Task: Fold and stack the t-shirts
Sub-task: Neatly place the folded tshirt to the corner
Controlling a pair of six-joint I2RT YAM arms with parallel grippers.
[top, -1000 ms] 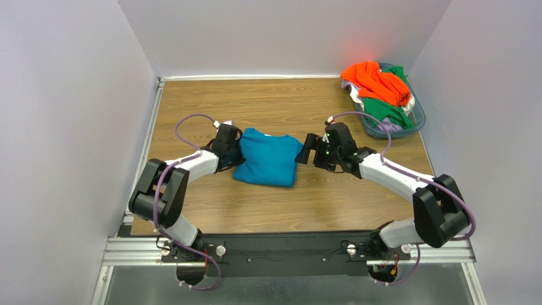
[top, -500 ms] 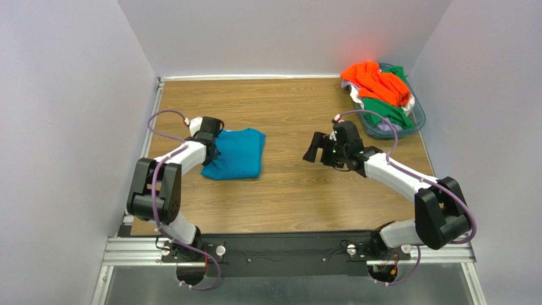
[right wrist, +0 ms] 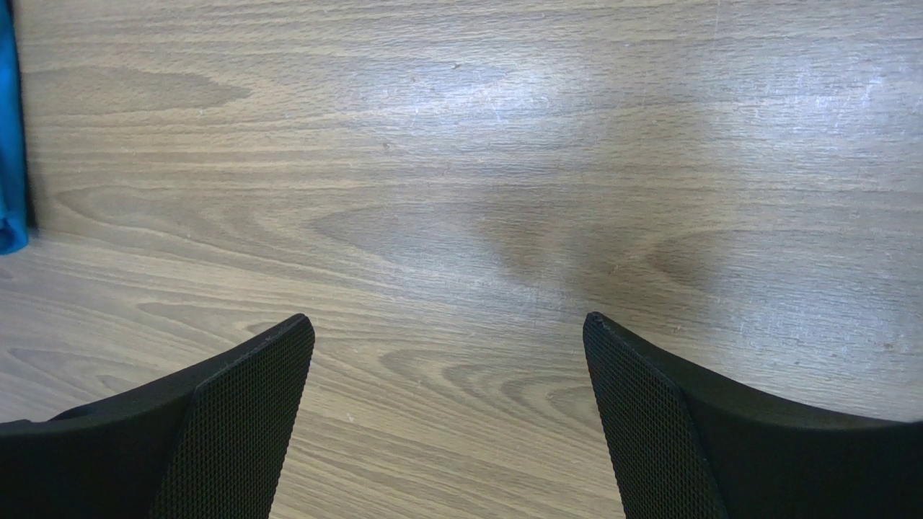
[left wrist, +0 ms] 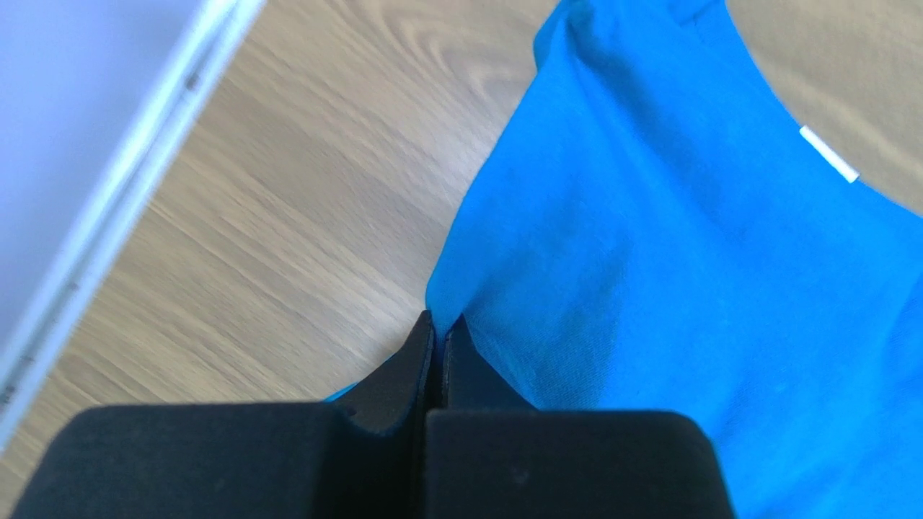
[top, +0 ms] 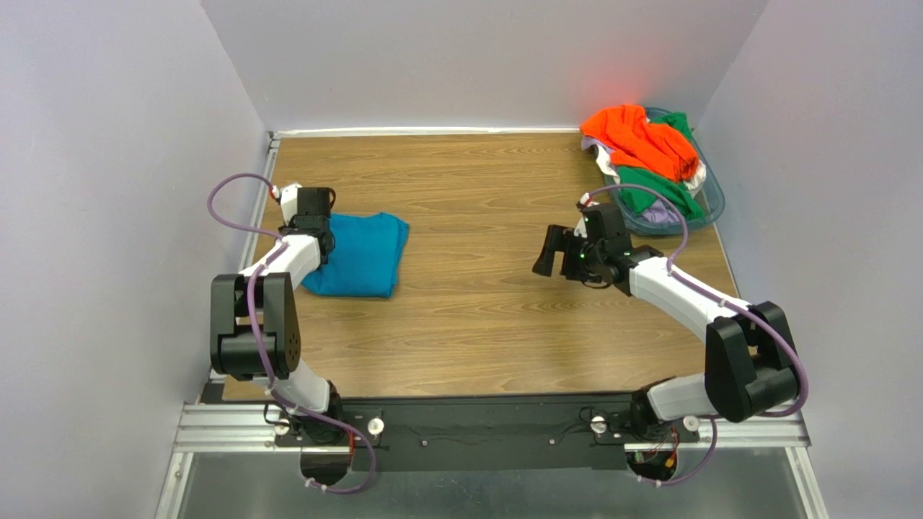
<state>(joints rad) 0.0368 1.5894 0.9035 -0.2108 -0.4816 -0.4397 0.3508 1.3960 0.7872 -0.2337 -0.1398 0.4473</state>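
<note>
My left gripper is pulling the pinched edge of the folded teal-blue t-shirt, and open wood [left wrist: 309, 205] still lies between that edge and the metal bar [left wrist: 132, 195]. It should keep pulling until that edge reaches the bar.
A folded teal-blue t-shirt [top: 363, 254] lies at the left of the wooden table. My left gripper [top: 314, 224] is at its far left edge, shut on a fold of the cloth. In the left wrist view the closed gripper [left wrist: 439, 321] pinches the edge of the teal shirt [left wrist: 672, 270], whose white neck label [left wrist: 829, 154] shows. My right gripper [top: 555, 251] is open and empty over bare wood right of centre; in its wrist view the gripper [right wrist: 446, 324] spans bare table, with a sliver of the teal shirt [right wrist: 9, 162] at the left edge.
A clear bluish basket [top: 706, 203] stands at the back right, holding an orange shirt [top: 639, 135], a green shirt [top: 663, 193] and a pale one [top: 650, 216]. A metal rail [top: 258, 205] and white walls bound the table on the left, back and right.
My left gripper has dragged the teal shirt from the table's middle to the left side. My right gripper has moved only a little to the right, open.
</note>
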